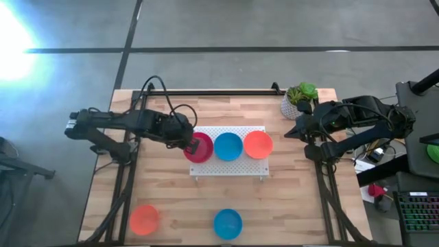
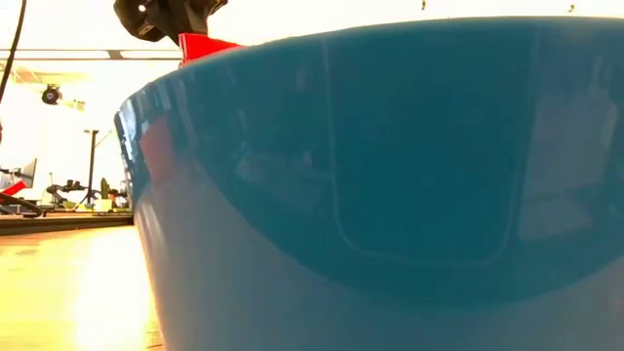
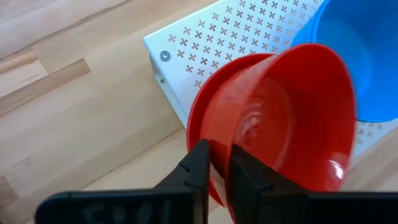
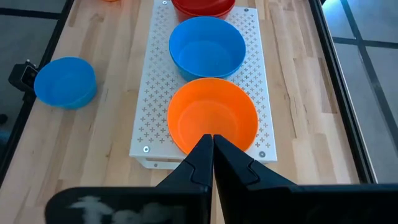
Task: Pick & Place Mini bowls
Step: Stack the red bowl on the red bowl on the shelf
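Note:
The top red bowl sits at a tilt inside the lower red bowl (image 3: pixel 200 111), so my left gripper should open, close above it and push the top red bowl's rim (image 3: pixel 241 118) down.
My left gripper (image 1: pixel 190 142) (image 3: pixel 214 152) is shut on a red mini bowl (image 1: pixel 199 147) (image 3: pixel 280 118) at the left end of the white perforated board (image 1: pixel 240 165). A blue bowl (image 1: pixel 228 146) and an orange bowl (image 1: pixel 258 144) stand on the board by their bases. Another orange bowl (image 1: pixel 145 218) and another blue bowl (image 1: pixel 228 224) (image 2: pixel 390 195) sit on the table near its near edge. My right gripper (image 1: pixel 288 132) (image 4: pixel 212 140) is shut on nothing and hovers beyond the board's right end, apart from the orange bowl (image 4: pixel 214 118). My left gripper pinches the red bowl's wall at the rim (image 3: pixel 219 140), with one finger (image 3: pixel 199 168) outside and the other (image 3: pixel 245 177) inside. The fingers come slanting down from the table's left. The bowl is tilted over the board's left end; whether it touches the board I cannot tell.
A white pot with a green plant (image 1: pixel 300 100) stands at the table's far right, close to my right arm. Bare wood lies between the board and the two near bowls. In the low view the near blue bowl hides almost everything behind it.

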Action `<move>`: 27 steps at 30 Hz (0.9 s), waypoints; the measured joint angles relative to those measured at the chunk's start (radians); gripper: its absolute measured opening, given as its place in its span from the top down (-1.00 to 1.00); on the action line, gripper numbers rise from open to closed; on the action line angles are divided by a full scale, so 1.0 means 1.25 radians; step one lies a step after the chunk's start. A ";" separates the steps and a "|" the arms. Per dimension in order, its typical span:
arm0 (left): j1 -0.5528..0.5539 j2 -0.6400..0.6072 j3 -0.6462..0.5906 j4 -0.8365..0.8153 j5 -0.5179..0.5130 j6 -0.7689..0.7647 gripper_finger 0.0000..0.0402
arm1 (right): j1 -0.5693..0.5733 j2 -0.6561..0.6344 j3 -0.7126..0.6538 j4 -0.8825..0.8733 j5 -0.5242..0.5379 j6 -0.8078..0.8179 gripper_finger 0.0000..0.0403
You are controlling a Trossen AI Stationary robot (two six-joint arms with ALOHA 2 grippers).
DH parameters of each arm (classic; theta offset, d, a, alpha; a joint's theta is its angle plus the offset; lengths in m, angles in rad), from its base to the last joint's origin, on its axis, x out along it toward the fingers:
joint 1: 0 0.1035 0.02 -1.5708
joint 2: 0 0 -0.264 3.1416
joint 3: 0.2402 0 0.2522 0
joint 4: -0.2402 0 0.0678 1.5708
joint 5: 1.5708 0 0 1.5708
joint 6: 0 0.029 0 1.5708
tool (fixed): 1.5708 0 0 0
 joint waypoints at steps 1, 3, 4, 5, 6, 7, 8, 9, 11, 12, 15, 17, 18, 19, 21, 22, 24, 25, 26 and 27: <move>0.000 0.000 0.000 0.000 0.000 0.000 0.78 | 0.000 0.000 0.000 0.000 0.000 0.000 0.96; 0.000 0.000 0.000 0.000 0.000 0.001 0.73 | 0.000 0.000 0.000 0.000 0.000 0.000 0.96; 0.000 0.000 0.000 0.000 0.000 0.001 0.71 | 0.000 0.000 0.000 0.000 0.000 0.000 0.96; 0.001 0.000 0.000 0.000 0.000 0.001 0.68 | 0.000 0.000 0.000 0.000 0.000 0.000 0.96; 0.001 0.000 0.000 0.000 0.000 0.001 0.65 | 0.000 0.000 0.000 0.000 0.000 0.000 0.96; 0.001 0.000 0.000 0.000 0.001 0.001 0.62 | 0.000 0.000 0.000 0.000 0.000 0.000 0.96; 0.001 0.000 0.000 0.000 0.001 0.001 0.60 | 0.000 0.000 0.000 0.000 0.000 0.000 0.96; 0.001 0.000 0.000 0.000 0.001 0.001 0.57 | 0.000 0.000 0.000 0.000 0.000 0.000 0.96; 0.002 0.000 0.000 0.000 0.012 0.006 0.53 | 0.000 0.000 0.000 0.001 0.000 0.000 0.96; 0.003 -0.001 0.000 0.000 0.022 0.015 0.51 | 0.000 0.000 0.000 0.001 0.000 0.000 0.96; 0.009 -0.007 0.000 0.000 0.063 0.040 0.50 | 0.000 0.000 0.000 0.001 0.000 0.000 0.96; 0.014 -0.014 0.000 0.000 0.093 0.040 0.50 | 0.000 0.000 0.000 0.001 0.000 0.000 0.96; 0.016 -0.018 0.000 0.000 0.107 0.038 0.50 | 0.000 0.000 0.000 0.001 0.000 0.000 0.96; 0.017 -0.022 0.000 0.000 0.119 0.038 0.50 | 0.000 0.000 0.000 0.001 0.000 0.000 0.96; 0.019 -0.029 0.000 0.000 0.131 0.039 0.50 | 0.000 0.000 0.000 0.001 0.000 0.000 0.96; 0.019 -0.033 0.000 0.000 0.133 0.038 0.50 | 0.000 0.000 0.000 0.001 0.000 0.000 0.96; 0.019 -0.041 0.001 -0.001 0.133 0.038 0.50 | 0.000 0.000 0.000 0.001 0.000 0.000 0.96; 0.020 -0.044 0.004 -0.002 0.134 0.038 0.50 | 0.000 0.000 0.000 0.001 0.000 0.000 0.96; 0.020 -0.047 0.006 -0.001 0.134 0.039 0.50 | 0.000 0.000 0.000 0.001 0.000 0.000 0.96; 0.020 -0.049 0.011 -0.002 0.134 0.038 0.50 | 0.000 0.000 0.000 0.001 0.000 0.000 0.96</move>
